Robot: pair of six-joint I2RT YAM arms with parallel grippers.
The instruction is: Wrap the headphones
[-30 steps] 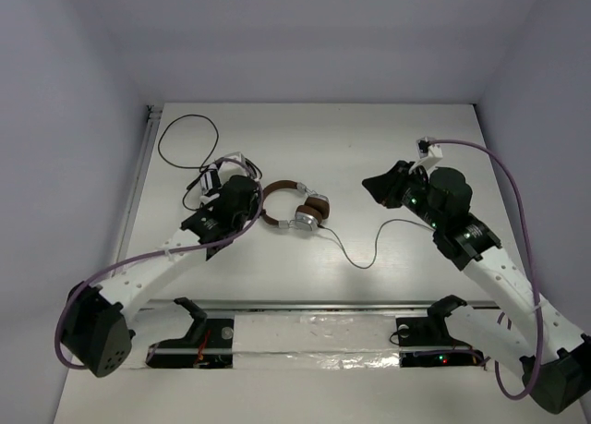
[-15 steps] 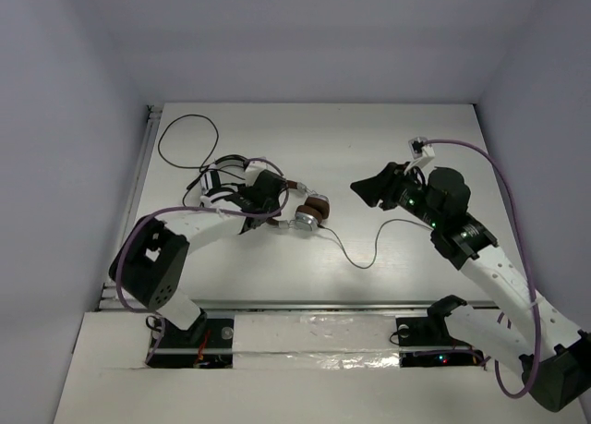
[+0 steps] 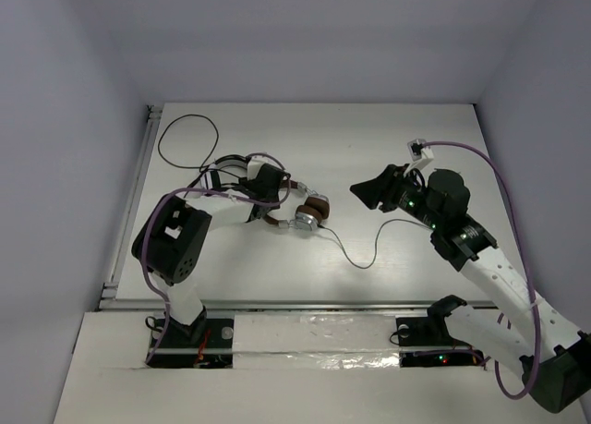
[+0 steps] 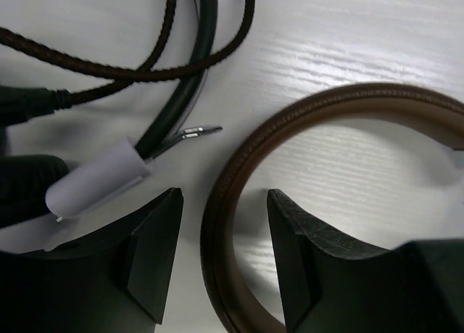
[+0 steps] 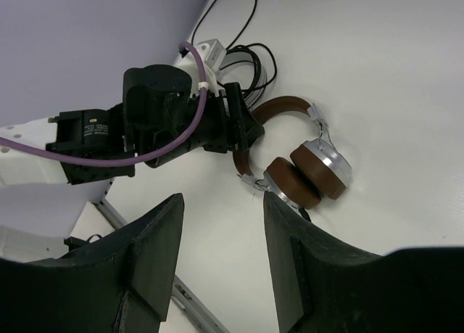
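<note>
The headphones' cable [image 3: 355, 264] is lying flat along the table, so my left gripper should raise the brown headband [image 4: 220, 210] first, and then my right gripper should take the cable.
The headphones [image 3: 308, 213] lie on the white table, brown ear pads pressed together, silver cups outward. Their thin dark cable [image 3: 367, 260] trails right in a loose curve. My left gripper [image 3: 277, 200] is low over the brown headband [image 4: 239, 159] and stands open. In the left wrist view my left gripper [image 4: 223, 228] has one jaw on each side of the band, with gaps on both sides. My right gripper [image 3: 366, 191] hovers open to the right of the headphones [image 5: 308, 170]. In the right wrist view nothing sits in my right gripper [image 5: 221, 220].
A loose black looped wire [image 3: 185, 138] lies at the back left. Bundled dark cords with a white tag [image 4: 94, 177] sit right beside the headband. A metal rail [image 3: 138, 175] runs along the table's left edge. Purple robot cables [image 3: 503, 179] arc over both arms.
The left arm has folded in and reached right onto the headband, and its gripper has opened around it. The right gripper has opened and shifted slightly left.
</note>
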